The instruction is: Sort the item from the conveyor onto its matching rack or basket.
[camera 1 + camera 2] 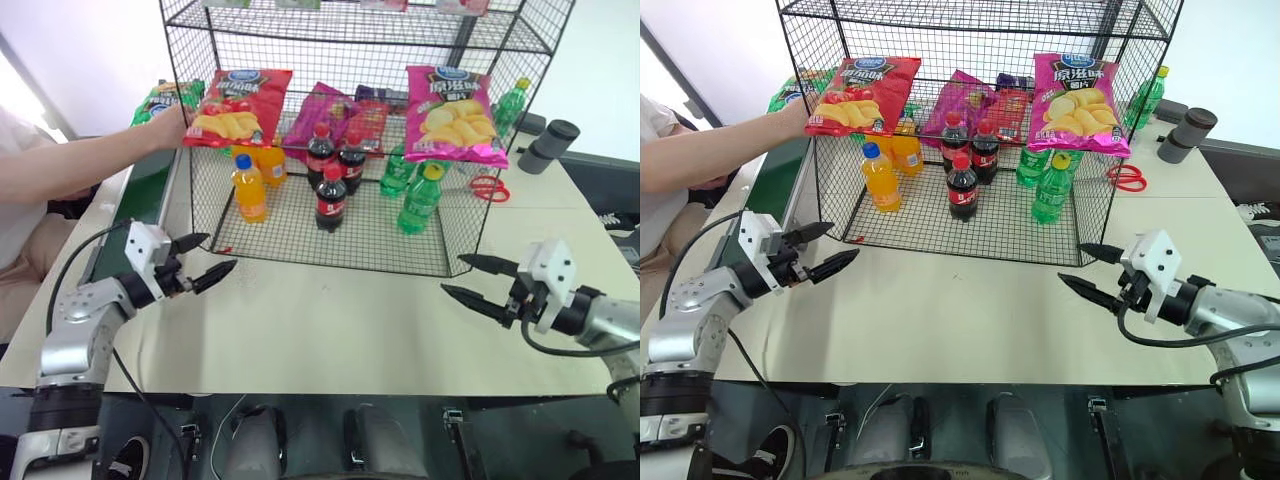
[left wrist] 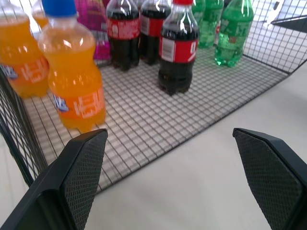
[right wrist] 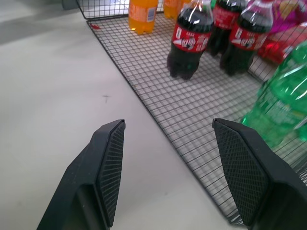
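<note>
My gripper will set the green crisp bag (image 1: 163,100) on the rack, and the bag should stay propped there in the same way as the red crisp bag (image 1: 237,108), which is leaning back unfolded on the rack.
The item, a green crisp bag (image 1: 160,100), shows partly behind a person's hand (image 1: 168,128) at the rack's left side, over the far end of the conveyor (image 1: 140,195). I cannot tell whether the hand holds it. The rack (image 1: 370,245) is a black wire-mesh unit standing on the white table. My left gripper (image 1: 220,251) is open and empty, hovering over the table just before the rack's front left corner. My right gripper (image 1: 452,275) is open and empty too, near the rack's front right corner. Both point inward at the rack's floor.
A red crisp bag (image 1: 238,105) and a pink crisp bag (image 1: 450,112) are on the rack's middle shelf, above the bottles. Orange bottles (image 1: 249,188), cola bottles (image 1: 331,198) and green bottles (image 1: 420,198) stand inside. Red scissors (image 1: 487,187) and a black cylinder (image 1: 548,145) lie at the right.
</note>
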